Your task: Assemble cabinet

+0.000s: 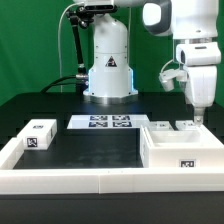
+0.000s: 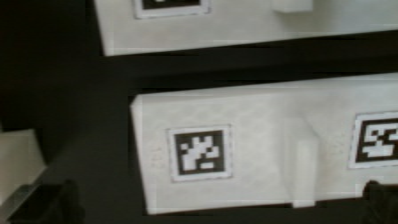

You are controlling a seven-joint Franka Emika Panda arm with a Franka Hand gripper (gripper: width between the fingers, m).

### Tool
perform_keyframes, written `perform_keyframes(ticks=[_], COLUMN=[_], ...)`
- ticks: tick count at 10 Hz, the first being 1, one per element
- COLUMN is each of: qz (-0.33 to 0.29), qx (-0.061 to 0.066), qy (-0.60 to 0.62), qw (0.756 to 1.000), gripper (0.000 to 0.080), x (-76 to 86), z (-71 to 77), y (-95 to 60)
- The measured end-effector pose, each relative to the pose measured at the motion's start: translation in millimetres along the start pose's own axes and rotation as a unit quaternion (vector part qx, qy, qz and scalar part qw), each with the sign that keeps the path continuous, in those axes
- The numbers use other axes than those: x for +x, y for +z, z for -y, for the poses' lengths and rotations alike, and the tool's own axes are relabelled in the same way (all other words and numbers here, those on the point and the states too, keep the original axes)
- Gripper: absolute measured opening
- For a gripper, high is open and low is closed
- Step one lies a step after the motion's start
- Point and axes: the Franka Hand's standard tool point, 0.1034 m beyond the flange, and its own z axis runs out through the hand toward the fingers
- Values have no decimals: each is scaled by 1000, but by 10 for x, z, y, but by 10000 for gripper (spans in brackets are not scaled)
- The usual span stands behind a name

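My gripper will lift the white tagged face [image 2: 260, 142] by its raised edge, and it will come off as a loose panel, because a dark gap [image 2: 249, 65] runs along its border.
The cabinet [image 1: 182, 148] is a large white box with square black-and-white tags, standing at the exterior view's right. In the wrist view the tagged face [image 2: 267, 140] of a separate small white part fills the middle. My gripper [image 1: 197, 119] hangs just above that small part, behind the cabinet. In the wrist view the gripper [image 2: 210, 204] is open and empty. Its dark fingertips [image 2: 43, 202] stand wide apart at either side of the small part's near edge. I cannot tell whether they touch it.
A small white tagged cube [image 1: 40, 135] sits at the exterior view's left. The marker board [image 1: 105, 122] lies in front of the robot base [image 1: 108, 75]. A low white rim [image 1: 70, 180] borders the black table. Another white tagged part [image 2: 214, 25] shows beyond the cabinet.
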Motion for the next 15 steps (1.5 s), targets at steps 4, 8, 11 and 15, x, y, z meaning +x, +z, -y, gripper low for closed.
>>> perform_keyframes(ticks=[4,8,11,15], qz=[-3,-1,0,-1], qx=[5,12,20,18], qy=[11,14,16,16], qw=[1000,1000,1000,1000], gripper=[796,554,176,69], x=[3,-33,-52,-54], z=[40,72,120,104], y=[82,142,211,202])
